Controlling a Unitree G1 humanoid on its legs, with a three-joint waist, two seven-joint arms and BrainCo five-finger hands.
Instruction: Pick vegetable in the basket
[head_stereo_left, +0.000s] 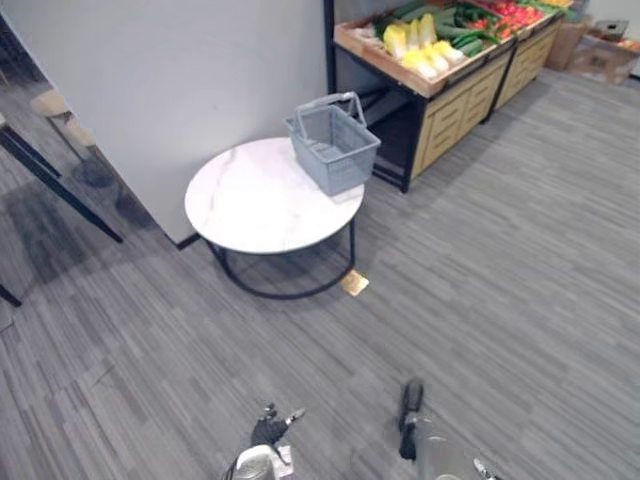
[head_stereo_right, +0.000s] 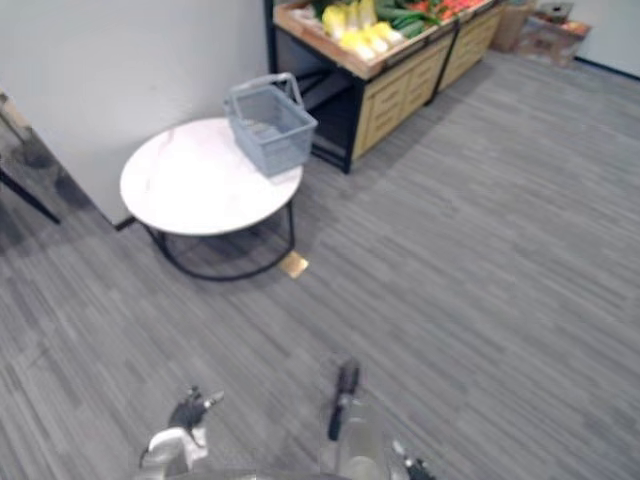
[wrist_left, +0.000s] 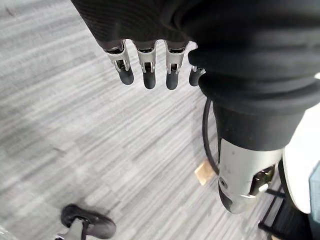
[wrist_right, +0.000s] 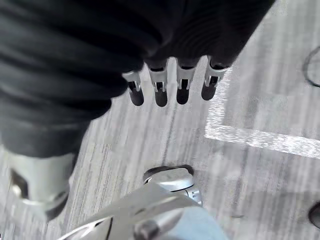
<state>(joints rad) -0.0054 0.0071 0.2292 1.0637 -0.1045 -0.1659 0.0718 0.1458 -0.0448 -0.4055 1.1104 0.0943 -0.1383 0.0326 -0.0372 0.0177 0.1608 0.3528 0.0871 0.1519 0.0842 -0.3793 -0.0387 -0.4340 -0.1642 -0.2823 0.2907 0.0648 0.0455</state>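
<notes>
The raised handle (head_stereo_left: 328, 100) curves over the open top of the grey basket. The basket (head_stereo_left: 335, 155) will hang below my right gripper with its opening up when I lift it.
A grey plastic basket (head_stereo_left: 333, 150) with slotted sides and its handles up stands on the far right edge of a round white table (head_stereo_left: 250, 200); it looks empty. Behind it to the right, a wooden stand (head_stereo_left: 455, 100) holds yellow-white cabbages (head_stereo_left: 420, 45), green vegetables (head_stereo_left: 465, 28) and red ones (head_stereo_left: 510, 12). Both hands hang low, far from the table. My left hand (wrist_left: 146, 65) has straight fingers over the grey floor and holds nothing. My right hand (wrist_right: 170, 85) is likewise open and empty. They appear at the lower edge as left hand (head_stereo_left: 268, 432) and right hand (head_stereo_left: 410, 405).
A grey wall panel (head_stereo_left: 180, 80) stands behind the table. A small brown square (head_stereo_left: 354, 284) lies on the carpet by the table's frame. Dark furniture legs (head_stereo_left: 55, 185) cross at the left. Cardboard boxes (head_stereo_left: 600, 50) sit far right. White tape (wrist_right: 250, 137) marks the floor.
</notes>
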